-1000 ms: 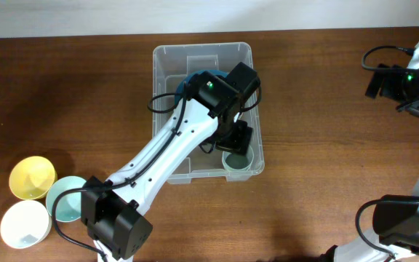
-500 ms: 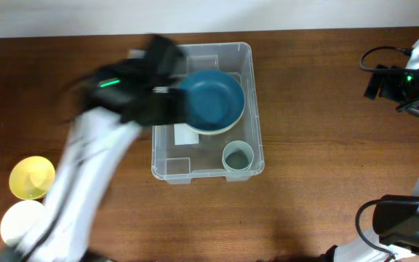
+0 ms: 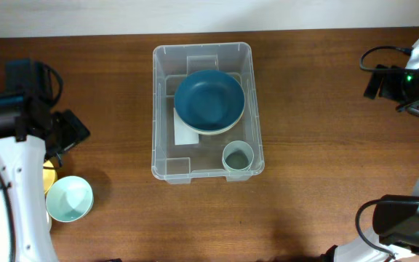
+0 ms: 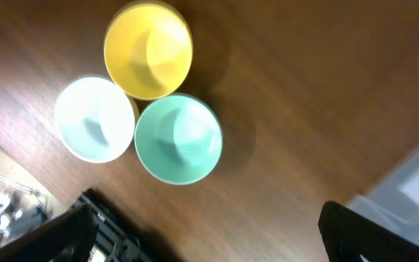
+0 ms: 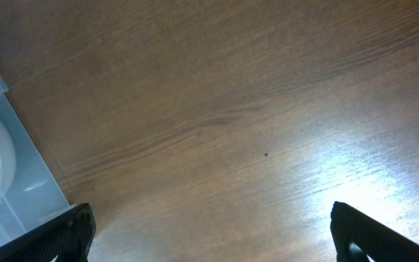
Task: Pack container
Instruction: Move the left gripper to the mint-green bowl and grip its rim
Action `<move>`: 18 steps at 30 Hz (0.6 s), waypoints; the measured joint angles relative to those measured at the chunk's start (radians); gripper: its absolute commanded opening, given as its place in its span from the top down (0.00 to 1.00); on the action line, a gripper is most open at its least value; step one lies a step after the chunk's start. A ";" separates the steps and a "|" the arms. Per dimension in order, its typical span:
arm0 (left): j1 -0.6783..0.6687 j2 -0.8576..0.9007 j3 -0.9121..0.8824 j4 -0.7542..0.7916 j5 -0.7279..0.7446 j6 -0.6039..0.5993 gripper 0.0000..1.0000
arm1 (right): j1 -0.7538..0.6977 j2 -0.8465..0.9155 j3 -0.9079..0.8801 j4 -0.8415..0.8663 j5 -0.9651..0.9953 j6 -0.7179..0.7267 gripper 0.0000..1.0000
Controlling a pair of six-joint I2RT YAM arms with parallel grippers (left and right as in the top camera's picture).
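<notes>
I can see the mint cup's container-side rim [image 3: 91, 194] clear of the yellow and white cups, so my left gripper should keep descending until its fingers straddle that rim [image 4: 217, 154].
The clear plastic container [image 3: 157, 109] stands mid-table. Inside it a blue bowl [image 3: 209, 100] rests on a pale bowl, with a grey-green cup [image 3: 237, 156] in the near right corner and a white label [image 3: 186, 132] beside them. My left gripper [image 4: 209, 244] hangs open and empty over bare wood at the far left, close to a yellow cup [image 4: 148, 49], a white cup [image 4: 94, 118] and a mint cup [image 4: 178, 140]. My right gripper [image 5: 217, 244] is open over bare table, right of the container's wall [image 5: 2, 138].
Overhead, the mint cup [image 3: 69, 198] stands near the front left edge and the yellow cup [image 3: 49, 177] is mostly hidden under my left arm [image 3: 13, 182]. The right arm [image 3: 406, 80] sits at the far right edge with its cables.
My left arm has swung out of the container to the far left, above the cups. The blue bowl stays in the container. The right arm has not moved.
</notes>
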 measured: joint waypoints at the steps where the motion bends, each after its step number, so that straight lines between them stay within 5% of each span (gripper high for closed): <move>1: 0.010 0.003 -0.043 0.021 0.002 0.000 0.01 | 0.000 0.000 0.000 -0.001 0.000 0.000 0.01; 9: 0.037 0.047 -0.406 0.282 0.022 -0.003 0.01 | 0.000 0.000 0.000 0.000 -0.004 0.000 0.01; 18: 0.037 0.192 -0.528 0.435 0.113 0.035 0.02 | 0.000 0.000 0.000 -0.001 -0.004 -0.002 0.01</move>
